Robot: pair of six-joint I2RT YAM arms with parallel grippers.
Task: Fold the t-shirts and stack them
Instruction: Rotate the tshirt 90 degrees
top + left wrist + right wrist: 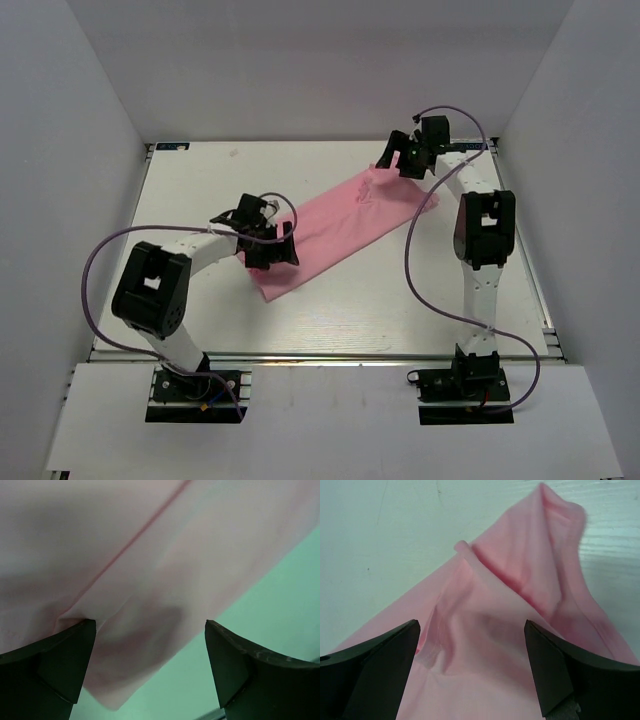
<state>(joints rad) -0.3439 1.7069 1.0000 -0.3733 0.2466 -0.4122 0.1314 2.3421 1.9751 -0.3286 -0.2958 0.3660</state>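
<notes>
I can see that the light pink t-shirt [335, 225] lies diagonally, so before folding it I need to swing its near end [278, 282] toward the middle with my left gripper and its far end with my right gripper.
A light pink t-shirt [340, 225] lies folded into a long strip, running diagonally from near left to far right across the white table [200, 180]. My left gripper [272, 250] hovers over its near left end, open, with fabric [150, 555] and a corner below the jaws. My right gripper [395, 158] is at the far right end, open over bunched, wrinkled fabric [520, 605]. Neither gripper holds anything.
Grey walls enclose the table on three sides. Purple cables loop from both arms: one [90, 290] at the left and one [425, 290] near the right arm's base. A metal rail [330, 357] runs along the table's front edge.
</notes>
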